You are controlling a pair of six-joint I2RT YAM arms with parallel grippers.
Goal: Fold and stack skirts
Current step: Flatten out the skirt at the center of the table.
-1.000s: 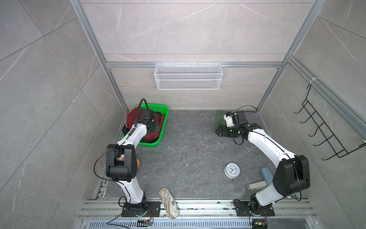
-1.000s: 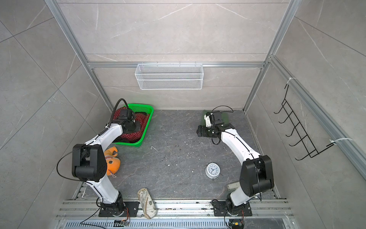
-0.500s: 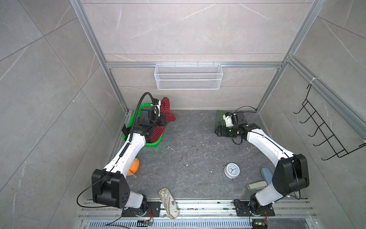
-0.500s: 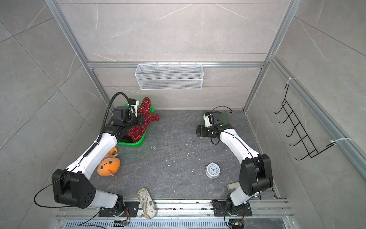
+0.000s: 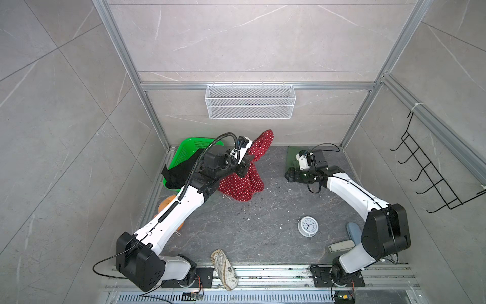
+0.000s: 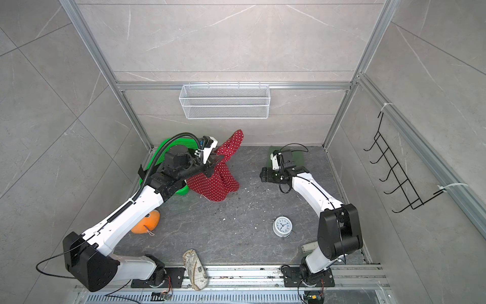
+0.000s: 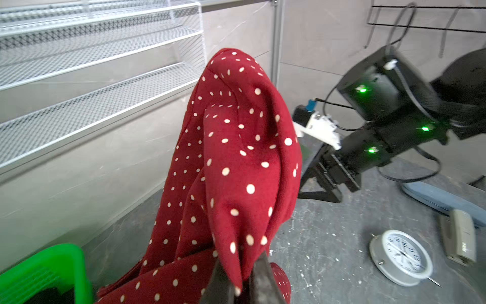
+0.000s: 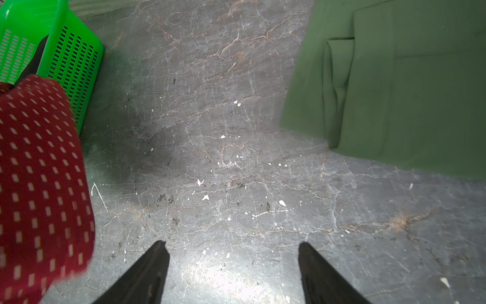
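I should grab the skirt's flap (image 5: 263,140) with my right gripper, above my left gripper's fingers, before I spread the skirt. The red skirt hangs bunched (image 5: 244,186) from one fold in my left gripper.
The red skirt with white polka dots (image 5: 242,184) (image 6: 215,184) hangs from my left gripper (image 5: 243,168) (image 7: 242,273), which is shut on a fold of it just right of the green basket (image 5: 189,150). Its lower part hangs above the floor and one flap stands up above the fingers. The black skirt (image 5: 181,171) lies in the basket, partly behind my left arm. The dark green skirt (image 5: 292,155) (image 8: 394,92) lies folded flat at the back right. My right gripper (image 5: 289,175) (image 8: 232,252) hovers open over bare floor beside it, holding nothing.
An orange plush toy (image 6: 146,223) lies under my left arm. A round clock (image 5: 308,226) stands front right, with a grey remote (image 5: 342,246) near my right arm's base. A patterned pouch (image 5: 223,265) lies at the front edge. A white wire shelf (image 5: 249,105) hangs on the back wall.
My left arm has lifted the red skirt out of the green basket and swung it right, over the floor. The right arm has stayed put, still open.
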